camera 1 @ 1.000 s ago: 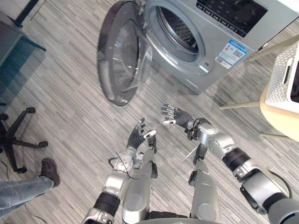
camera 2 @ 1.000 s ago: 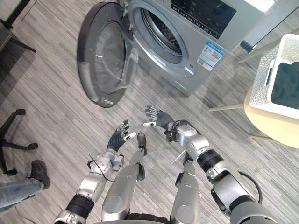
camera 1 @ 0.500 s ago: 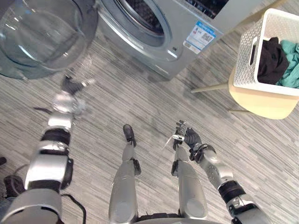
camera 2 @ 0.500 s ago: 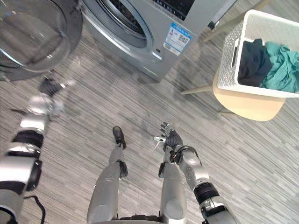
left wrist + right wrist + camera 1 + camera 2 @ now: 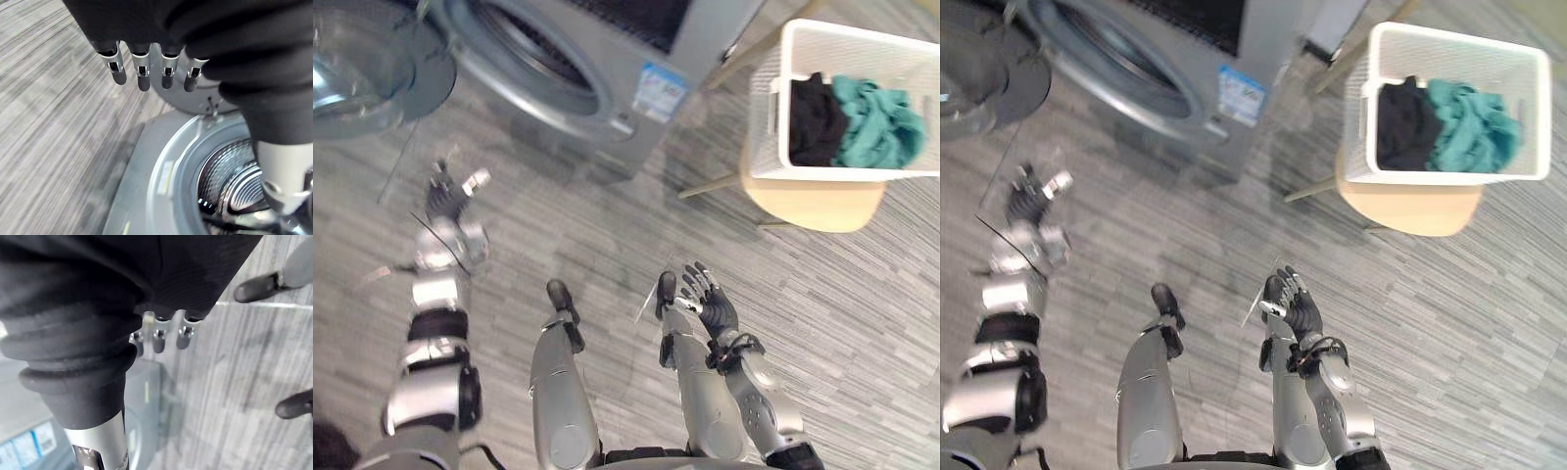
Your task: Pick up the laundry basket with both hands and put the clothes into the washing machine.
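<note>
The black clothes (image 5: 815, 121) should come away and leave the teal clothes behind when the robot lifts them, because the heaps meet along a clear edge (image 5: 842, 125).
A white perforated laundry basket (image 5: 765, 117) stands on a beige chair (image 5: 818, 206) at the upper right. It holds black clothes (image 5: 815, 118) and teal clothes (image 5: 879, 121). The grey washing machine (image 5: 607, 59) is at the top left, its round door (image 5: 372, 69) swung open to the left and its drum (image 5: 234, 181) showing. My left hand (image 5: 448, 193) is raised at the left, open and holding nothing, a little below the door. My right hand (image 5: 709, 297) hovers low in the middle, open and holding nothing, well short of the basket.
Grey striped flooring (image 5: 862, 323) runs all round. The chair's slanted wooden legs (image 5: 710, 184) stick out between the machine and the basket.
The camera has swung right, so the basket sits further left in view. My left hand has come down a little and my right hand has risen slightly, fingers still spread.
</note>
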